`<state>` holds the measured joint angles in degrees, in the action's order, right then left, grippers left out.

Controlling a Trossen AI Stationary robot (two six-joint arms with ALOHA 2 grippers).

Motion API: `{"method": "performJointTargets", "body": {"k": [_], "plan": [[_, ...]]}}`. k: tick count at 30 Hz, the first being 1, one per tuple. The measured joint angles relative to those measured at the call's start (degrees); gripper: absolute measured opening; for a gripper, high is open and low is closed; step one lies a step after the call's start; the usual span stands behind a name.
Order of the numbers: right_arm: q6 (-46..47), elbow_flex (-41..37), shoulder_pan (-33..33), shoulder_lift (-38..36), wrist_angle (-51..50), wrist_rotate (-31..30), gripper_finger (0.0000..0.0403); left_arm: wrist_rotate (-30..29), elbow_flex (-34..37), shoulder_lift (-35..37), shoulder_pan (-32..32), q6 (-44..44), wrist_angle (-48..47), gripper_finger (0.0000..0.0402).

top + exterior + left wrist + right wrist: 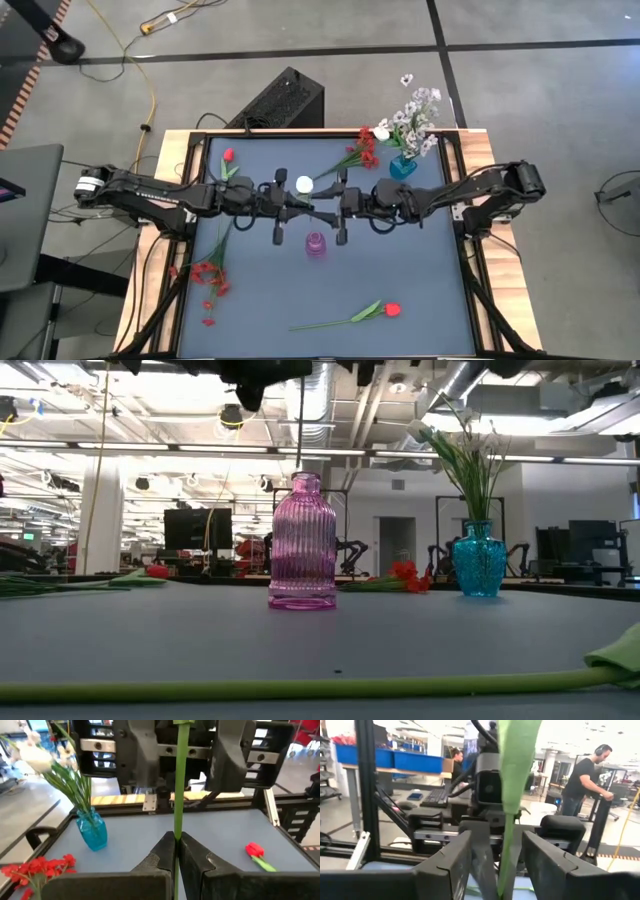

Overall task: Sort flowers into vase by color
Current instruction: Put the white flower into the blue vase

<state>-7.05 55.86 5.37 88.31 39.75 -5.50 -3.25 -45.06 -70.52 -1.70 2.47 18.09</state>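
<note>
The blue vase with white flowers (402, 166) is a long way from my left gripper, so next my right gripper grabs the white-bud flower by its stem (508, 837) and brings it over to the vase.
My left gripper (303, 205) is over the middle of the mat, shut on a white-bud flower (303, 184) whose green stem (180, 775) stands upright. My right gripper (338, 208) faces it, open; its fingers (445, 865) stand on either side of the flower's green stem, below the leaf (515, 780), and I see no touch. A pink ribbed vase (315, 245) stands just nearer the front edge, empty. In the low view the thin stem (300, 430) hangs in line with the pink vase's (303, 540) mouth. A blue vase (403, 166) at the far right holds white flowers. My left gripper pinches the white flower's green stem (177, 827) between its two fingertips (162, 852). The fingers come level from the table's left and lie across the stem. The stem is upright with the bud on top, lifted clear of the table.
Red flowers lie on the mat: a spray (365, 150) beside the blue vase, a tulip (228, 157) at the far left, a spray (210, 278) at the near left, and a tulip (390, 310) with a long stem (300, 688) by the front edge. A person (587, 775) stands beyond the table.
</note>
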Motion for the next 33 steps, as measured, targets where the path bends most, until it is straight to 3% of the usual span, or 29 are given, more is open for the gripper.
{"method": "performJointTargets", "body": {"k": [7,16,20,24,27,33], "plan": [[0.6,0.0,-1.4,0.7,0.1,-0.4,0.0147,0.0,0.0,0.0,0.3,0.1,-0.2,0.0],[1.2,0.0,-1.7,0.7,-1.4,-0.4,0.0026,-0.3,0.0,0.0,0.3,1.7,-0.9,0.0],[1.2,0.0,-0.8,-0.6,-4.8,-0.4,0.0022,-0.5,0.0,0.0,0.3,2.0,-1.4,0.0015],[0.9,-0.2,0.6,-5.1,-13.4,-0.4,0.003,-1.3,0.0,1.7,0.3,2.9,-4.7,0.0051],[-0.5,-4.0,1.9,-10.4,-13.4,-2.1,0.0023,-2.5,0.0,3.8,0.3,3.9,-7.1,0.0082],[-2.9,-19.9,5.4,-27.5,-9.7,-17.6,0.0023,-5.4,0.0,9.2,0.3,4.9,-14.4,0.0124]]}}
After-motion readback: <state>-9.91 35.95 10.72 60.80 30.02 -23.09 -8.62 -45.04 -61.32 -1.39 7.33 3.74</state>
